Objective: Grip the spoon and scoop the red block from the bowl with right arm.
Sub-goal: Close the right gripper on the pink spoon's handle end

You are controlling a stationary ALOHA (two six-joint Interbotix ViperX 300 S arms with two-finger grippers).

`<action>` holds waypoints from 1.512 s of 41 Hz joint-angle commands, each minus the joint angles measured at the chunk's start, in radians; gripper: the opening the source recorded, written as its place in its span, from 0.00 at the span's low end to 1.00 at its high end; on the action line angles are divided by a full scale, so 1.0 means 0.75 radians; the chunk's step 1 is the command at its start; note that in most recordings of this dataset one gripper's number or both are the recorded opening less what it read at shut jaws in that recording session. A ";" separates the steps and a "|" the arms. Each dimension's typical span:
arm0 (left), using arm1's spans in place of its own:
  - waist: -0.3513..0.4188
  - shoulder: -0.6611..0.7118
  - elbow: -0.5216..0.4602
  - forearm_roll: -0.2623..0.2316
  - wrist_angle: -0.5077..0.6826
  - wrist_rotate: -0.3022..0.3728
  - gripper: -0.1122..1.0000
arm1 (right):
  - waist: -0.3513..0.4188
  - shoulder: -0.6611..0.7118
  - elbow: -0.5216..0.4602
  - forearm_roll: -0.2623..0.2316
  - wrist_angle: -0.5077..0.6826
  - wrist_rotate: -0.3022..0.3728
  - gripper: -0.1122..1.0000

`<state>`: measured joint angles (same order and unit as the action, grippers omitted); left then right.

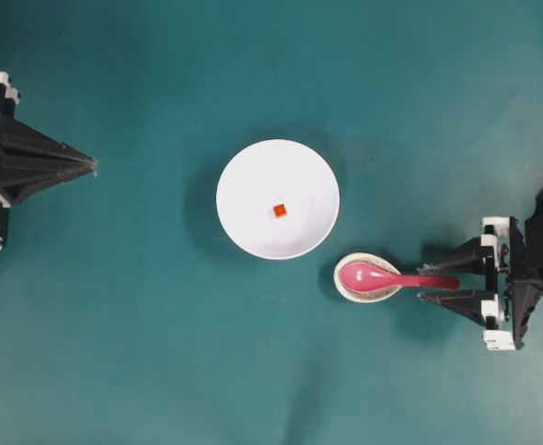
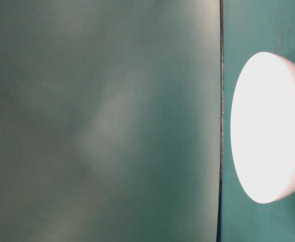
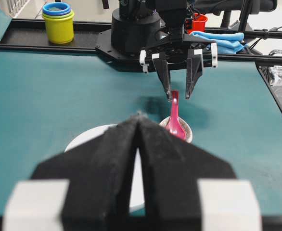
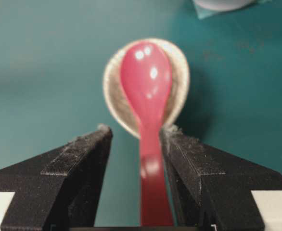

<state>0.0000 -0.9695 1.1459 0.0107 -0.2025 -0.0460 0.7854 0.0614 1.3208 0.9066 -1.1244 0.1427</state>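
Note:
The red block (image 1: 280, 210) is a lot smaller than the spoon's wide scoop (image 1: 358, 276), so it will ride along inside the scoop once I have scooped it up from the white bowl.
The white bowl (image 1: 244, 167) sits mid-table with the tiny red block (image 1: 279, 210) inside it. The pink spoon (image 1: 383, 276) lies with its scoop in a small speckled dish (image 1: 342, 281), just right of and below the bowl, handle pointing right. My right gripper (image 1: 427, 277) is open, its jaws on either side of the handle's end. In the right wrist view the spoon (image 4: 147, 82) runs between the fingers of the gripper (image 4: 137, 130), close to the right finger, with a gap on the left. My left gripper (image 1: 94, 167) is shut and empty at the far left, well away from the bowl.
The left wrist view shows its own gripper (image 3: 138, 118) in front of the bowl (image 3: 90, 137), with the right gripper (image 3: 178, 96) over the spoon (image 3: 174, 122). Behind the table's far rail stand stacked cups (image 3: 58, 19), a red cup (image 3: 198, 21) and a blue cloth (image 3: 218, 41).

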 commanded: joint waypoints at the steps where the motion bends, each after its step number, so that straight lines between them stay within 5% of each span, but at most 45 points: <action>1: -0.002 0.006 -0.035 0.002 -0.006 0.000 0.11 | 0.008 0.002 0.000 0.016 -0.008 -0.018 0.57; 19: -0.002 0.014 -0.035 0.002 -0.004 -0.039 0.11 | 0.008 0.018 -0.012 0.029 0.110 -0.149 0.56; 33: -0.002 0.016 -0.033 0.002 -0.004 -0.041 0.11 | 0.008 0.018 0.000 0.029 0.086 -0.164 0.55; 48: -0.002 0.016 -0.033 0.002 -0.004 -0.041 0.11 | 0.008 0.018 -0.006 0.012 0.080 -0.170 0.32; 62: -0.002 0.016 -0.033 0.002 -0.002 -0.041 0.11 | 0.008 0.010 -0.022 0.012 0.080 -0.172 0.31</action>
<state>0.0000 -0.9649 1.1459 0.0123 -0.2010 -0.0767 0.7869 0.0813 1.3177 0.9189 -1.0538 0.0169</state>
